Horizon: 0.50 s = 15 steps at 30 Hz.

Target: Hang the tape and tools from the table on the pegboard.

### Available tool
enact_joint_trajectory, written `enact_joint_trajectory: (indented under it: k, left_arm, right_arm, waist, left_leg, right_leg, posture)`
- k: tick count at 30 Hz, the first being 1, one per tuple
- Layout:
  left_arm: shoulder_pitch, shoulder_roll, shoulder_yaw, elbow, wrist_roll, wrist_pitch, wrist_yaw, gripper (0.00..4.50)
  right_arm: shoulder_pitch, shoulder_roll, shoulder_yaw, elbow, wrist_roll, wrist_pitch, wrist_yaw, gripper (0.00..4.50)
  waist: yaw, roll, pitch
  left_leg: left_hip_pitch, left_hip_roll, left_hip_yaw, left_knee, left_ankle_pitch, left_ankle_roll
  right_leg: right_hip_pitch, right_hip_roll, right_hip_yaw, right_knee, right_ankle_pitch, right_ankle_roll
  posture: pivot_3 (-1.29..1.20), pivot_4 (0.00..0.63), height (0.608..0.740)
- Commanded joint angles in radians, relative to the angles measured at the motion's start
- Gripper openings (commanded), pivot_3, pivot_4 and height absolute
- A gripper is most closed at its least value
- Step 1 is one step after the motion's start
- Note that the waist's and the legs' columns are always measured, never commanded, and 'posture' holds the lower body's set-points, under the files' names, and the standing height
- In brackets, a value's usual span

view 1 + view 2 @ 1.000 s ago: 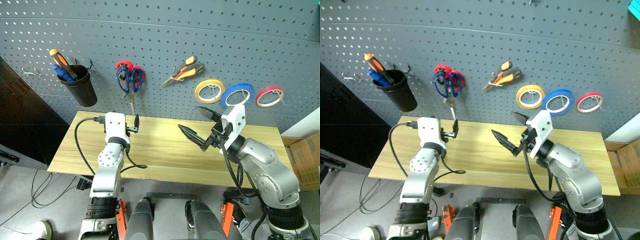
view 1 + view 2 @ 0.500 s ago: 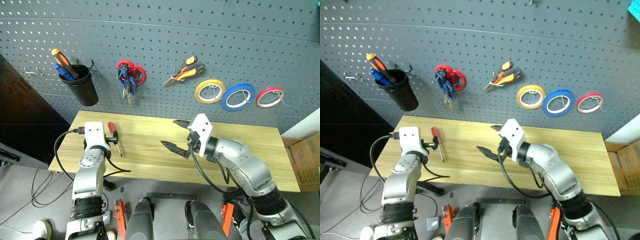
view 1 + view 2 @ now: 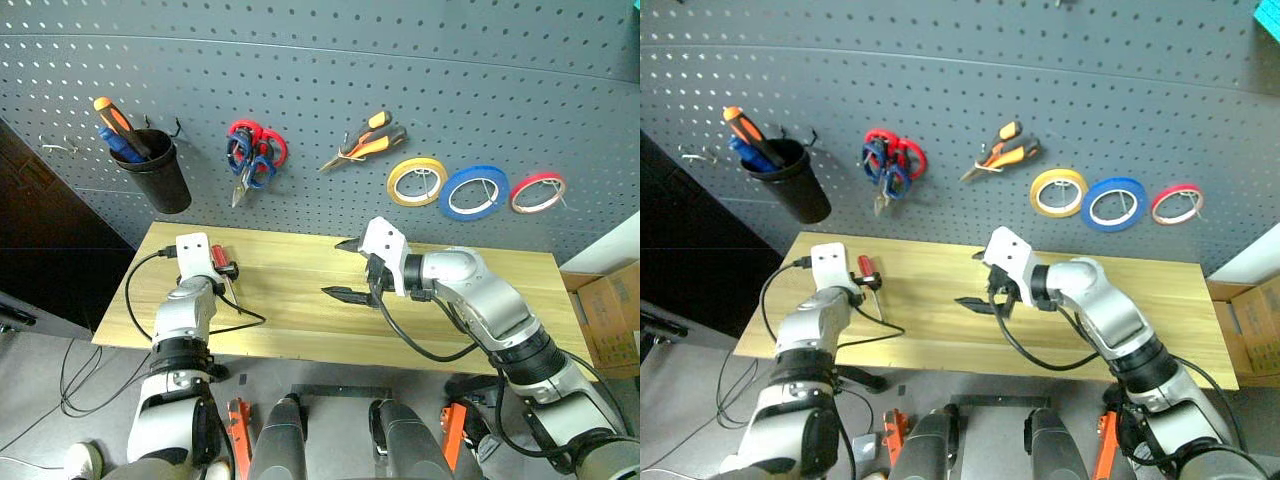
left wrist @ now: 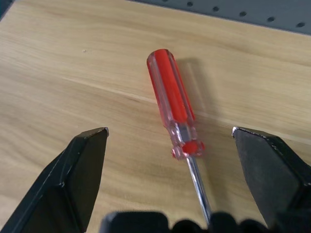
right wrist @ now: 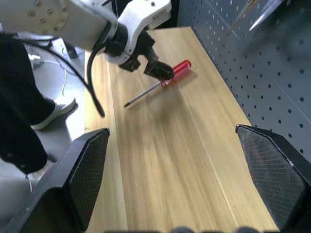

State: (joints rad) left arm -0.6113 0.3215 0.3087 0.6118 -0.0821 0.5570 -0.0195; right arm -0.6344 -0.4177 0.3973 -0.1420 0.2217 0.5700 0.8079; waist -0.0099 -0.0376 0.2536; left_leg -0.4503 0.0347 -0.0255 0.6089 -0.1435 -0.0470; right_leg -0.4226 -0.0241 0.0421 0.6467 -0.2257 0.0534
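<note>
The black cup has room [image 3: 160,144] next to the leaning handles, so I expect the red-handled screwdriver [image 3: 219,257] to stay with its handle up above the cup's rim when the robot lowers it in.
The red-handled screwdriver [image 4: 171,99] lies flat on the pale wood table [image 3: 300,315] near its left end. My left gripper [image 4: 170,135] is open just over it, one finger on each side and neither touching the handle. Above the table's middle my right gripper [image 3: 341,268] hangs open and empty, pointing left. On the grey pegboard [image 3: 330,70] hang the blue tape [image 3: 476,192], the orange-and-black pliers [image 3: 365,141] and the blue-handled scissors [image 3: 243,163].
A yellow roll [image 3: 418,181] and a red-pink roll [image 3: 538,192] flank the blue tape. Red-handled scissors [image 3: 268,146] share the hook with the blue ones. A black cup [image 3: 162,175] at the left holds an orange-and-black screwdriver. A cardboard box [image 3: 610,310] stands at the far right.
My left gripper came down from beside the hanging scissors to the screwdriver on the table. My right gripper swung left and lower. The scissors have swung on their hook.
</note>
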Motion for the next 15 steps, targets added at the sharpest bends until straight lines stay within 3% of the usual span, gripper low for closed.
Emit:
enact_joint_trajectory:
  k: [1,9,12,15]
  left_arm:
    - [-0.060,0.045,0.003,0.162,0.003,-0.080,-0.003,4.40]
    - [-0.189,0.083,-0.006,0.454,-0.006,-0.181,-0.043,4.40]
    - [-0.226,0.083,-0.002,0.518,-0.016,-0.200,-0.068,3.87]
    - [-0.253,0.078,-0.002,0.559,-0.023,-0.210,-0.087,2.86]
  right_arm:
    - [-0.007,0.018,-0.021,-0.047,0.015,0.059,-0.009,4.50]
    - [0.051,-0.014,-0.044,-0.141,0.011,0.141,-0.035,4.50]
    - [0.059,-0.025,-0.051,-0.158,0.003,0.158,-0.047,4.50]
    - [0.058,-0.034,-0.056,-0.163,-0.001,0.167,-0.054,4.50]
  waist:
    - [-0.003,-0.001,0.002]
    - [-0.009,-0.003,0.014]
    - [-0.015,-0.003,0.020]
    - [-0.023,-0.002,0.024]
  left_leg:
    - [0.000,0.000,0.000,0.000,0.000,0.000]
    - [-0.001,0.000,0.000,0.000,0.000,0.000]
    - [-0.001,0.000,0.001,0.000,0.000,0.000]
    - [-0.001,0.000,0.001,0.000,0.000,0.000]
  right_leg:
    - [0.000,0.000,0.000,0.000,0.000,0.000]
    - [-0.001,-0.001,0.000,-0.001,0.000,0.000]
    - [-0.001,-0.001,0.000,-0.001,-0.001,0.000]
    - [-0.001,-0.002,0.000,0.000,-0.001,0.000]
  posture:
    - [-0.02,0.295,0.740]
    - [-0.06,0.314,0.740]
    - [-0.07,0.315,0.740]
    - [-0.08,0.315,0.740]
